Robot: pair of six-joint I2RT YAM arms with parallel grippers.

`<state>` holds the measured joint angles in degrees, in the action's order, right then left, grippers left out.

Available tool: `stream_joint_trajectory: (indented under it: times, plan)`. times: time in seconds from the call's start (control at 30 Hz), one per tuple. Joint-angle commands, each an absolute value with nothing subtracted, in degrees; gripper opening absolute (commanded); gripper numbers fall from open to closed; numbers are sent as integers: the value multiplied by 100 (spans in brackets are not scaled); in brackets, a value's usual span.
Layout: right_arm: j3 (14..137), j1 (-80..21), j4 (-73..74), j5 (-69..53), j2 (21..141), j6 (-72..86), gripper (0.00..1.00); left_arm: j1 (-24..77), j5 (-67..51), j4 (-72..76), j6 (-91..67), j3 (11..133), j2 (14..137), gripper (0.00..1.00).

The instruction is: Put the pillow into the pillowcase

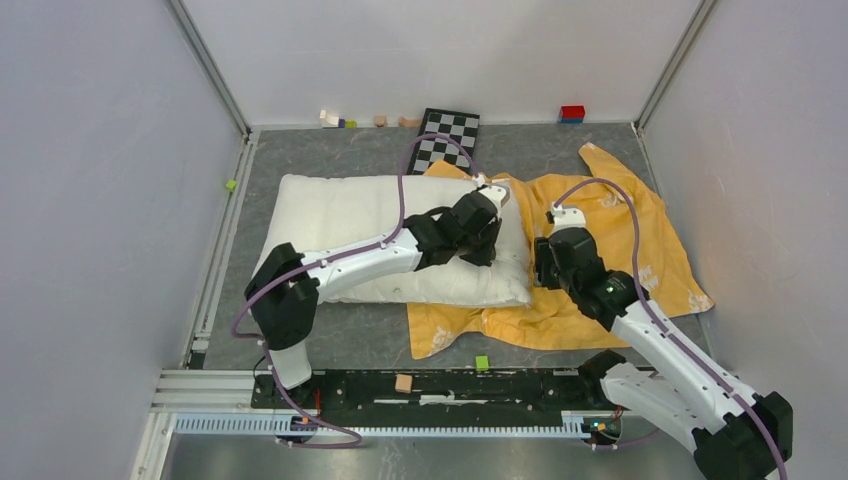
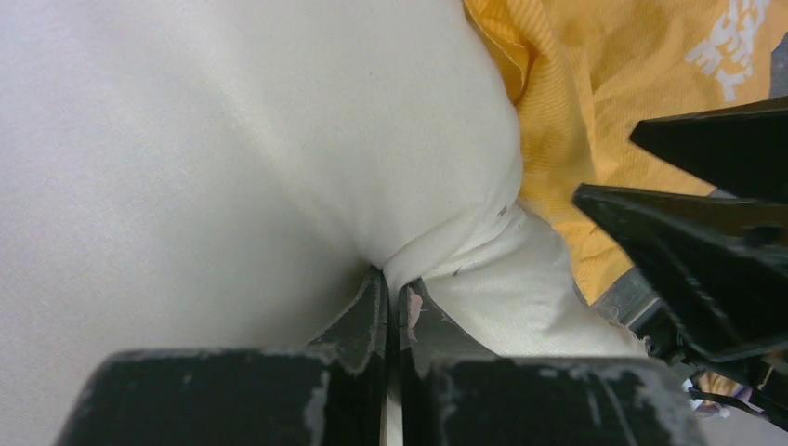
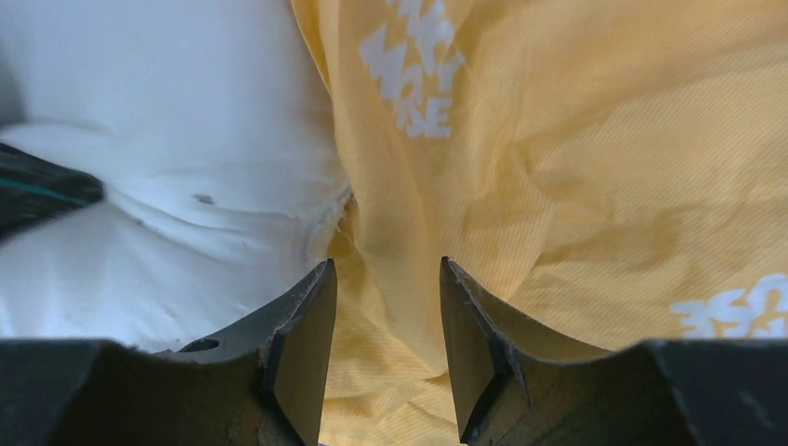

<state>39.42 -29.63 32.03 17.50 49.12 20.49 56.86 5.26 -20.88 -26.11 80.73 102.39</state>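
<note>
The pillow's end butts against the pillowcase's slack fold [image 3: 398, 243], so next my left gripper should tuck that end into the pillowcase, then take the pillow's far edge [image 1: 450, 183] near the pillowcase.
The off-white pillow [image 1: 350, 215] lies across the grey mat, its right end resting on the orange-yellow pillowcase [image 1: 620, 225], which is spread crumpled to the right with white lettering. My left gripper [image 1: 488, 232] sits on the pillow's right end. In the left wrist view it [image 2: 394, 283] is shut on a pinched fold of the pillow [image 2: 232, 139], with the pillowcase [image 2: 576, 84] just beyond. My right gripper [image 1: 545, 262] hovers at the pillowcase's left edge beside the pillow. In the right wrist view its jaws [image 3: 386, 269] stand open over a ridge of pillowcase [image 3: 576, 167], with the pillow [image 3: 167, 139] to the left.
A checkerboard [image 1: 446, 136] lies at the back, partly under the pillowcase. Small blocks [image 1: 340, 120] line the back wall, with a red and blue block [image 1: 572, 113] to their right. A tan cube [image 1: 403, 383] and a green cube [image 1: 481, 362] sit near the front rail. Walls close in on both sides.
</note>
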Motion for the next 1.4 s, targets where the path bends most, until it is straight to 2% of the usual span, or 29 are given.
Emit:
stream_joint_trajectory:
  times: [0.0, 0.1, 0.17, 0.2, 0.23, 0.3, 0.33, 0.37, 0.5, 0.7, 0.9, 1.07, 1.23, 1.37]
  plan:
    - [3534, -2979, 2561, 1527, 4982, 2385, 53, 5491, 403, -2294, -2778, 8034, 10208, 2]
    - [3473, -2973, 2288, 1729, 5314, 2410, 60, 5447, 328, -2303, -2823, 8056, 10166, 2]
    - [3424, -2979, 2147, 1880, 5521, 2335, 58, 5440, 296, -2303, -2860, 8090, 10115, 2]
    - [3398, -2979, 2128, 1943, 5611, 2291, 51, 5423, 267, -2309, -2868, 8144, 10079, 2]
    - [3385, -2975, 2142, 1972, 5661, 2249, 40, 5393, 222, -2333, -2895, 8251, 10048, 2]
    - [3347, -3016, 2218, 1970, 5630, 2169, 11, 5273, 119, -2387, -2923, 8562, 10001, 2]
    - [3315, -3070, 2239, 1938, 5558, 2096, 4, 5223, 91, -2403, -2922, 8776, 9998, 2]
    - [3285, -3119, 2242, 1831, 5428, 2005, 0, 5169, 88, -2415, -2923, 8929, 10029, 2]
    - [3303, -3305, 2346, 1157, 4844, 1580, 0, 5106, 83, -2316, -3018, 9467, 10525, 2]
    - [3919, -3357, 2963, -420, 4090, 942, 0, 5037, 114, -1294, -3915, 8949, 11338, 2]
    - [4692, -3354, 3223, -1529, 3534, 841, 0, 5294, 346, -760, -4362, 8407, 11506, 2]
    - [5016, -3353, 2999, -1387, 3686, 1129, 0, 5697, 634, -516, -4524, 7922, 11407, 2]
    - [4824, -3358, 3570, 478, 4430, 1516, 2, 5851, 678, -456, -4706, 7270, 10829, 5]
    - [4661, -3357, 3358, 915, 4383, 1672, 28, 5846, 883, -625, -4692, 6832, 10078, 31]
